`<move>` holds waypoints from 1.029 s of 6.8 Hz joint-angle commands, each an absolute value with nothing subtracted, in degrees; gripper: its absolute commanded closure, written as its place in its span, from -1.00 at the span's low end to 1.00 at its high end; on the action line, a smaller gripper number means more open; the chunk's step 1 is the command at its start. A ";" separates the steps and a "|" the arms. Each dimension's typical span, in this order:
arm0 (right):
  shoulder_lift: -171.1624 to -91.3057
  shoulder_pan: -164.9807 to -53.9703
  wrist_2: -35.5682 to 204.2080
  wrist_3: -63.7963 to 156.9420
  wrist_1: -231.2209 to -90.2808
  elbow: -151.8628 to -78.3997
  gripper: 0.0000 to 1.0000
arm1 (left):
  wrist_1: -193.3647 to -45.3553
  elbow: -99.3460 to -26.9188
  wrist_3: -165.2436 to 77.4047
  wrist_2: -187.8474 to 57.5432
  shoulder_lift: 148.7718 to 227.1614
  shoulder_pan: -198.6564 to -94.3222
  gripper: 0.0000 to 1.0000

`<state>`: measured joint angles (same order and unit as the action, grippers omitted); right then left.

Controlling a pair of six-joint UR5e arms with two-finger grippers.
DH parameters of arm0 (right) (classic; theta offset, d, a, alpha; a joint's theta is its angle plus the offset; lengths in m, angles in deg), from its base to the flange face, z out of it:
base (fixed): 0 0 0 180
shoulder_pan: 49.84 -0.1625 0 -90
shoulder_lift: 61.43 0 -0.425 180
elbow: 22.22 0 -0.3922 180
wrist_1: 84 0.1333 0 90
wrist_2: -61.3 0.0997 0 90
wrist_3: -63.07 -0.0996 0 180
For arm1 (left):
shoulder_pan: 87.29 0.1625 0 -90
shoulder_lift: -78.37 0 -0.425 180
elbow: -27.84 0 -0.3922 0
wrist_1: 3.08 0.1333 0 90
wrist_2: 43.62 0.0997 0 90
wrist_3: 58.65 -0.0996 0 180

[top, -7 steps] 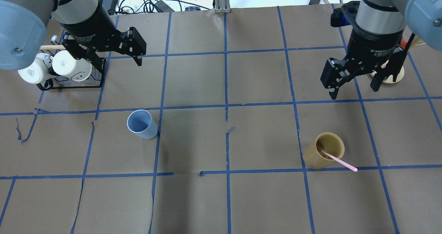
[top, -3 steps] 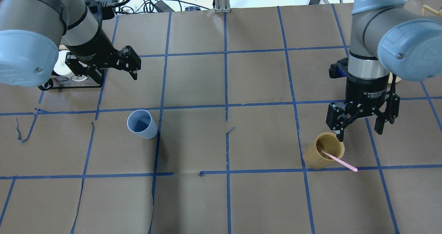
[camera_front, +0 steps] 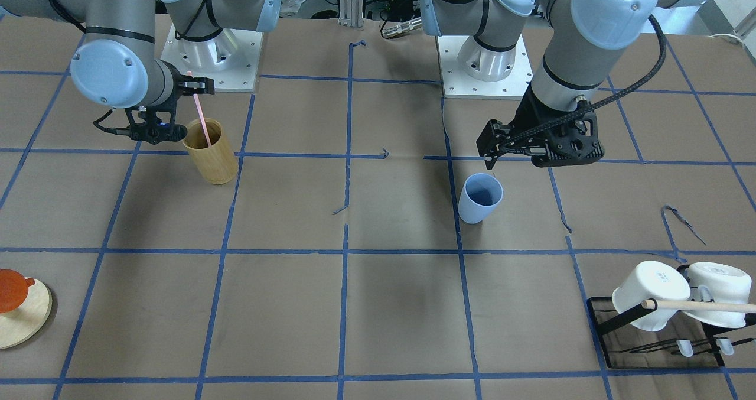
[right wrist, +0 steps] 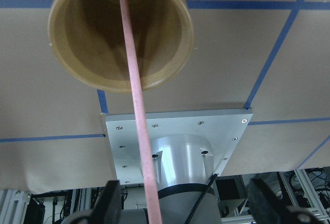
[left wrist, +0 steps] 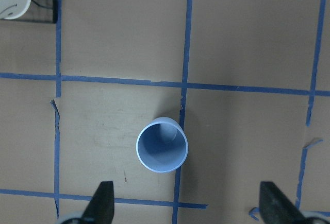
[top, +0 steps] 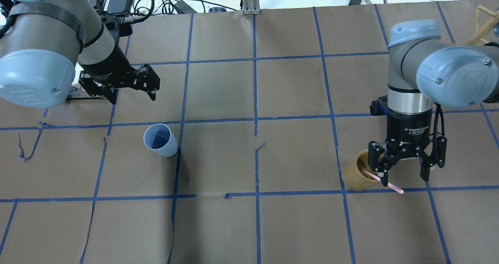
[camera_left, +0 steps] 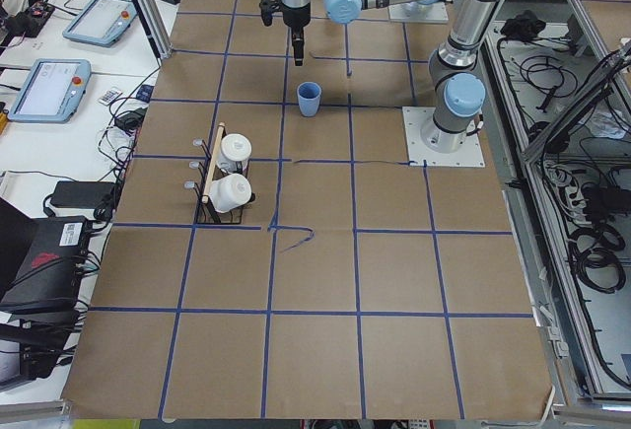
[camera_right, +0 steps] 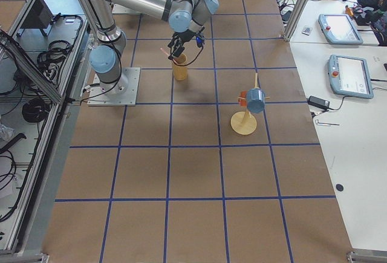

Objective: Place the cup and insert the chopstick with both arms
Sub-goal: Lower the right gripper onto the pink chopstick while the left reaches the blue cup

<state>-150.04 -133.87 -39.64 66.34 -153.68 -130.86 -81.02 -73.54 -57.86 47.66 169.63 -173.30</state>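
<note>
Next, I carry the light blue cup [camera_front: 480,198] with my left gripper to the middle tape crossing [camera_front: 345,251] before the insertion, because the cup is far away from the pink chopstick.
The light blue cup [top: 160,140] stands upright on the brown paper, and also shows in the front view [camera_front: 480,198] and the left wrist view [left wrist: 162,144]. My left gripper [top: 133,94] is open and empty, above and behind the cup; it also shows in the left wrist view [left wrist: 188,206]. The pink chopstick [top: 386,183] leans in a tan bamboo cylinder [top: 354,177]. My right gripper [top: 402,175] is open around the stick's upper end. In the right wrist view the stick [right wrist: 135,95] runs between the open fingers, close to one of them, untouched.
A black rack with white mugs [camera_front: 667,305] stands by the left arm's side of the table. A round wooden stand [camera_front: 20,314] with an orange piece sits on the far right side. Blue tape lines and small tears mark the paper.
The right arm has come forward and down from the wooden stand until its open gripper stands at the stick's top. The left gripper has moved a little toward the cup. Cup and cylinder have not moved.
</note>
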 commanded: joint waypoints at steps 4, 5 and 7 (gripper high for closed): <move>-149.85 -133.78 -36.70 62.46 -152.65 -131.30 -0.11 | -68.23 -85.35 -60.41 47.43 171.45 -168.94 -1.00; -149.76 -133.78 -36.70 62.37 -152.73 -131.30 0.12 | -67.77 -86.41 -60.32 47.26 171.45 -168.94 -1.00; -149.84 -133.69 -36.70 62.28 -152.91 -131.21 0.19 | -67.25 -88.25 -60.15 46.30 172.15 -168.77 -0.95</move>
<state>-149.83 -133.77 -36.71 62.33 -152.80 -131.28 -67.75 -86.89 -60.29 47.00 171.68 -168.91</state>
